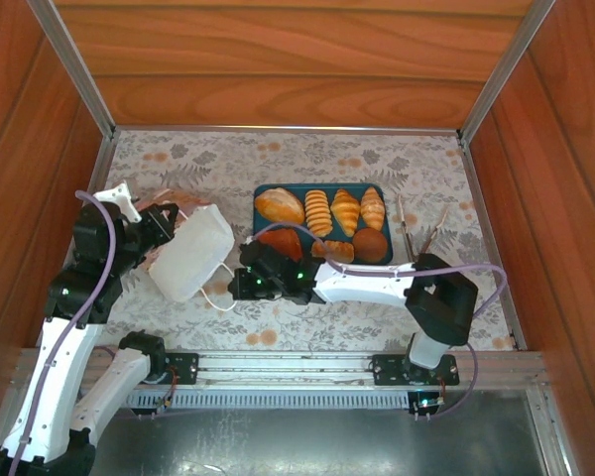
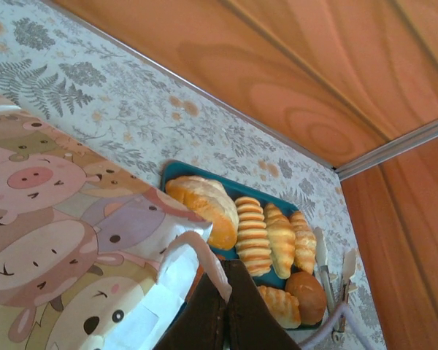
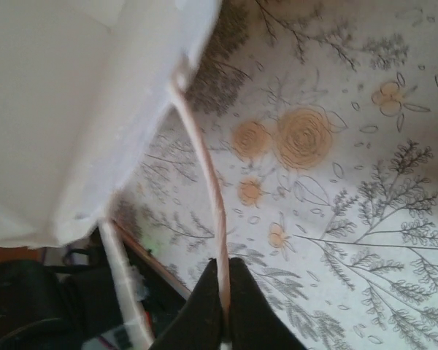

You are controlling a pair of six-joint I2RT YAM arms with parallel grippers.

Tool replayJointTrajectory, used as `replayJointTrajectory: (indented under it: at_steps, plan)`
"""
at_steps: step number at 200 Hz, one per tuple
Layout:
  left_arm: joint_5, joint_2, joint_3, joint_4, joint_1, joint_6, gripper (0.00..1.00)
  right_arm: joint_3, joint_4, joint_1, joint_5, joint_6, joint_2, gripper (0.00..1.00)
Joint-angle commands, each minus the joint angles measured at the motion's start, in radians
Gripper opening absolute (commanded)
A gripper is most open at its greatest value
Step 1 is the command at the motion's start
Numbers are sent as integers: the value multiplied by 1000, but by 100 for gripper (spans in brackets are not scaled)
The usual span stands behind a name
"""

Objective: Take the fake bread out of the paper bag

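The robot's grippers hold the paper bag by both cord handles (image 1: 216, 305), so the right gripper keeps turning the paper bag upright until it stands next to the teal tray.
The white paper bag (image 1: 191, 253) lies tilted at the left of the table; its cartoon-animal side (image 2: 51, 219) shows in the left wrist view. My left gripper (image 1: 167, 220) is at the bag's upper edge, shut (image 2: 227, 295) on a pinkish cord handle (image 2: 197, 251). At the bag's near side, my right gripper (image 1: 232, 288) is shut (image 3: 223, 295) on the other cord handle (image 3: 208, 182) running from the bag (image 3: 73, 109). Several pieces of fake bread (image 1: 319, 211) lie on a teal tray (image 1: 260, 190): a loaf (image 2: 204, 208), a ridged roll (image 2: 252, 233), croissants and a round bun (image 2: 306, 293).
Metal tongs (image 1: 416, 236) lie right of the tray, near the right wall. Wooden walls close in the table on three sides. My right arm (image 1: 367, 286) stretches across the table in front of the tray.
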Motion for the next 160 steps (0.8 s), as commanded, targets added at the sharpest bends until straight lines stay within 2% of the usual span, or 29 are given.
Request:
replayJointTrajectory:
  at_steps: [1,28,57,108,160]
  plan:
    - [-12,53,40,52,1,0,0,92,-116,-31,81,-178,-84,5]
    - [-18,169,119,73,27,55,0,231,-236,-121,48,-347,-75,4]
    - [30,319,231,100,117,96,0,393,-325,-229,-36,-466,-15,5]
    - [52,558,366,214,232,121,0,671,-420,-357,-128,-568,165,6]
    - [112,757,509,272,274,111,0,918,-494,-435,-150,-611,322,6]
